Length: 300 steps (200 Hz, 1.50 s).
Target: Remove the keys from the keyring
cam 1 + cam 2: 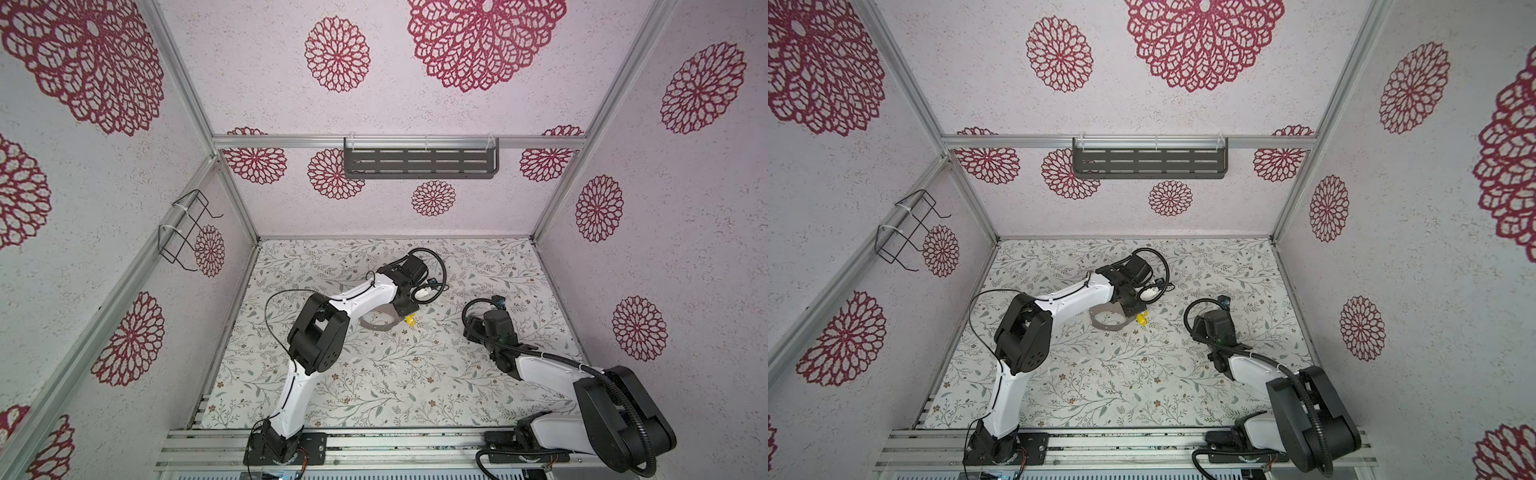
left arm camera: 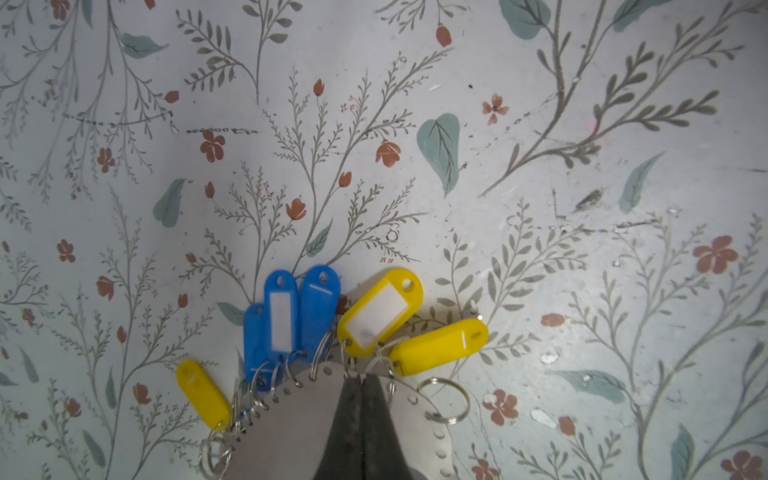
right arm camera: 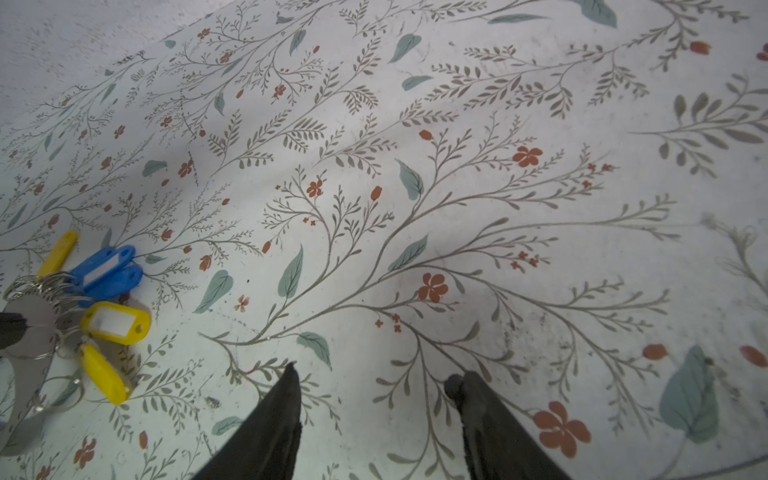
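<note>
My left gripper should keep carrying the keyring, held by the keyring's rim (image 2: pixel 328 374), to the mat (image 1: pixel 434 342) near my right gripper, which is clear, until the keyring lies flat there.
The keyring (image 2: pixel 299 419) is a flat grey metal plate with small holes along its rim, lying on the floral mat. My left gripper (image 2: pixel 362 376) is shut on its rim. Several keys hang from split rings along that rim: blue tags (image 2: pixel 282 316), a yellow tag with a white label (image 2: pixel 380 311), another yellow one (image 2: pixel 438 345) and a smaller yellow one (image 2: pixel 203 395). One split ring (image 2: pixel 444 401) carries no tag. In both top views the keyring (image 1: pixel 380 326) (image 1: pixel 1108 324) shows partly under the left arm. My right gripper (image 3: pixel 374 374) hangs open over bare mat, apart from the keys (image 3: pixel 112 320).
The floral mat (image 1: pixel 374 374) covers the table inside a walled cell. A dark slotted shelf (image 1: pixel 419 162) hangs on the back wall and a black wire basket (image 1: pixel 187 228) on the left wall. The right arm (image 1: pixel 494 328) stands right of the keyring.
</note>
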Each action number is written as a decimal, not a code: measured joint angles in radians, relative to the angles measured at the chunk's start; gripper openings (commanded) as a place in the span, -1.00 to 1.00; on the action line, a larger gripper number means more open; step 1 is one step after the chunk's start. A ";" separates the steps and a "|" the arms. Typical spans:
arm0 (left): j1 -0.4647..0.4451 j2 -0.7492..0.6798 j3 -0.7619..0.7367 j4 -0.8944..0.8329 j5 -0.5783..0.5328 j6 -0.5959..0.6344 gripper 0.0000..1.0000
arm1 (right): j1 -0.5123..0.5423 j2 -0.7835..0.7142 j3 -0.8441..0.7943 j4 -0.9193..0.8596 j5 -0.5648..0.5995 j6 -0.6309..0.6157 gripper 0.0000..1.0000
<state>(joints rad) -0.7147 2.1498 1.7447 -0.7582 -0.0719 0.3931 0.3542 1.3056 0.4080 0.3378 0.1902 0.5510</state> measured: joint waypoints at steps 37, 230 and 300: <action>0.000 -0.158 -0.109 0.073 0.021 -0.055 -1.00 | 0.000 -0.004 -0.001 0.005 0.004 0.000 0.24; 0.007 -0.585 -0.359 0.389 0.203 -0.242 -1.00 | -0.044 -0.219 0.345 -0.084 -0.735 0.019 -0.54; 0.009 -0.598 -0.359 0.394 0.244 -0.247 -1.00 | -0.044 -0.119 0.346 0.052 -0.915 0.089 -0.65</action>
<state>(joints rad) -0.7059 1.5520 1.3857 -0.3637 0.1722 0.1459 0.3099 1.1866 0.7536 0.3897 -0.7246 0.6399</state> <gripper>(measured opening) 0.045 0.175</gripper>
